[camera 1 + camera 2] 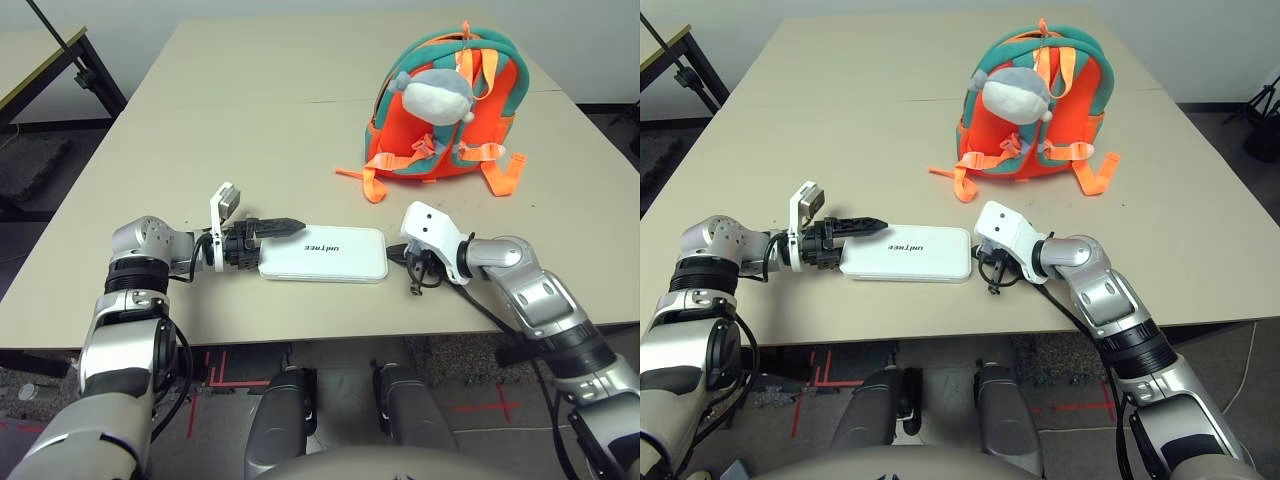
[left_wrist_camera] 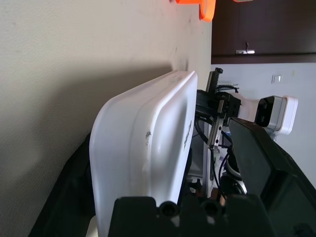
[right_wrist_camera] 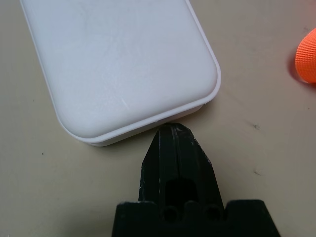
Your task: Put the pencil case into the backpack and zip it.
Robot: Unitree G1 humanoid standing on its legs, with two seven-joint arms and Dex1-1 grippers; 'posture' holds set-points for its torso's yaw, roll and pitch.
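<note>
A dark line (image 1: 382,98) runs in a curve along the backpack's side edge, so the backpack should be unzipped already and let the pencil case in when the robot pushes it.
The white pencil case (image 1: 323,254) lies flat on the table near the front edge, its dark lettering upside down to me. My left gripper (image 1: 275,245) is open, and its two black fingers (image 2: 266,168) straddle the case's left end; a gap shows beside one finger. My right gripper (image 1: 397,256) is shut, and its tips (image 3: 173,131) touch the case's right short edge. The orange backpack (image 1: 500,110) with teal trim stands at the far right, well beyond the case. Its straps face me and a grey-white plush toy (image 1: 435,95) hangs on it. I cannot tell how its zip stands.
Loose orange strap ends (image 1: 370,185) trail on the beige table (image 1: 250,120) between the backpack and the case. The table's front edge runs just below both grippers. A second table (image 1: 40,60) stands off to the far left.
</note>
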